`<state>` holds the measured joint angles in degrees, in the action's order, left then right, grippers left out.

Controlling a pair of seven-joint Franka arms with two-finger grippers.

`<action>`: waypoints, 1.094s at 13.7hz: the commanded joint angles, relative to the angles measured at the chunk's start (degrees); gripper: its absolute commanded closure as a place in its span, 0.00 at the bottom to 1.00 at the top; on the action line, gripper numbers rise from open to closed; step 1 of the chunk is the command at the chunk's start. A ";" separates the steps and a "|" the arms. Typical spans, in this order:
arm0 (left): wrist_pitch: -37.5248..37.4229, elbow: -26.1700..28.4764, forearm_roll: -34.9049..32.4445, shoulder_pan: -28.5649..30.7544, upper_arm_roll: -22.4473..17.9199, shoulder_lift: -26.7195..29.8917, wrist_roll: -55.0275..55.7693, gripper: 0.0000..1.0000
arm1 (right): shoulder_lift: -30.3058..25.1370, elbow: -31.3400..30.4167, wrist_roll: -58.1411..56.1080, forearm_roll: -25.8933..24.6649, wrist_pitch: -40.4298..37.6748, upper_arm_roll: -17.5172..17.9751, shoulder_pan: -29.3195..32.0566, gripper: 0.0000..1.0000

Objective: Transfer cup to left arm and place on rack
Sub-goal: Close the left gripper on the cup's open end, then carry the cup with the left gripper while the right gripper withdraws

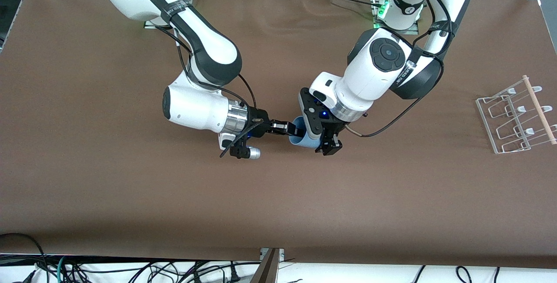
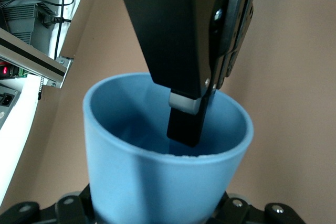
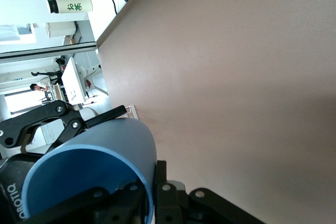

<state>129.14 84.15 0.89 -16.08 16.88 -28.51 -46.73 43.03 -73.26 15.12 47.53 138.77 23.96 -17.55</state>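
Observation:
My right gripper should open and move back first, because its finger is inside the cup's opening (image 2: 184, 142) while my left gripper holds the cup's body.
The light-blue cup (image 1: 300, 138) hangs on its side over the middle of the table, mouth toward the right arm. My right gripper (image 1: 290, 129) is shut on the cup's rim, one finger inside and one outside (image 3: 155, 192). My left gripper (image 1: 317, 140) is shut around the cup's body from the base end. In the left wrist view the cup (image 2: 157, 179) fills the space between the left gripper (image 2: 157, 211), and the right gripper's fingers (image 2: 185, 124) dip into its mouth. In the right wrist view the cup (image 3: 100, 161) shows. The white wire rack (image 1: 539, 111) stands near the left arm's end of the table.
The brown table cover (image 1: 278, 204) lies bare around the two arms. A cable loops from the left wrist (image 1: 391, 122) toward its base. Cables lie along the table edge nearest the front camera (image 1: 87, 270).

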 commanded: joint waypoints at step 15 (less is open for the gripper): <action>-27.77 -1.18 0.43 14.04 -3.08 7.85 0.68 0.98 | -2.25 6.11 -0.35 -13.67 -22.55 -0.32 10.51 0.00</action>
<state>106.42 82.53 0.89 -4.01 14.01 -22.53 -46.53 42.24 -66.99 15.01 36.85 120.95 23.58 -9.01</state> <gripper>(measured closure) 0.233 0.000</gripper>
